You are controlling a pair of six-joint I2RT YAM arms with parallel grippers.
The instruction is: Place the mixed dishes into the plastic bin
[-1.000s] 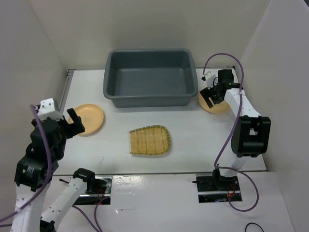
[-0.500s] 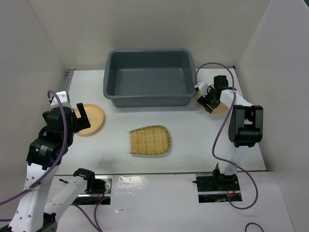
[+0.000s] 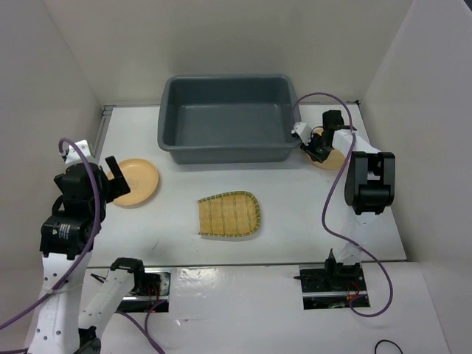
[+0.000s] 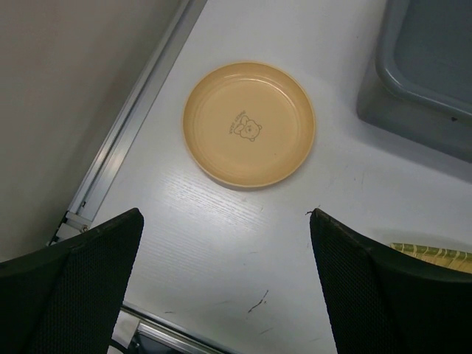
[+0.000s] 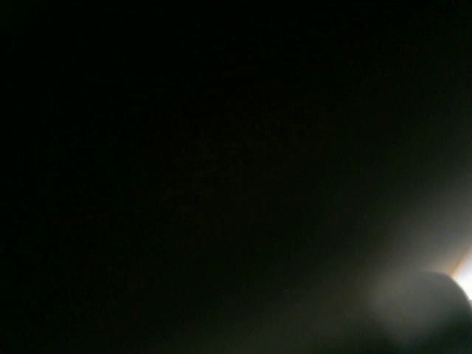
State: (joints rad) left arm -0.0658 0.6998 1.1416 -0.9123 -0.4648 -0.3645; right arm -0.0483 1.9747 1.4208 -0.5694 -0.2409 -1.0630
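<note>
I should first push the bin aside, because the bin's corner (image 3: pixel 293 146) crowds my right gripper at the plate next to the bin. Then I should grip that plate's edge.
The dark grey plastic bin (image 3: pixel 228 151) stands at the back middle, and its corner (image 4: pixel 420 110) shows in the left wrist view. One yellow-tan plate (image 3: pixel 136 181) (image 4: pixel 249 123) lies at the left, with a small bear print in its middle. My left gripper (image 3: pixel 110 181) (image 4: pixel 225 221) hovers open just short of it, holding nothing. The woven bamboo tray (image 3: pixel 229 214) (image 4: pixel 435 254) lies mid-table. A second plate (image 3: pixel 330 160) lies right of the bin. My right gripper (image 3: pixel 313 145) is pressed down onto its near-left edge. The right wrist view is almost black, so its jaws are hidden.
White walls close in the left, back and right sides. A metal rail (image 4: pixel 125 140) runs along the table's left edge next to the left plate. The right arm's purple cable (image 3: pixel 324 99) loops over the bin's right corner.
The right gripper has dropped lower and moved left onto the right plate's edge beside the bin. The left arm has shifted, keeping its open gripper near the left plate.
</note>
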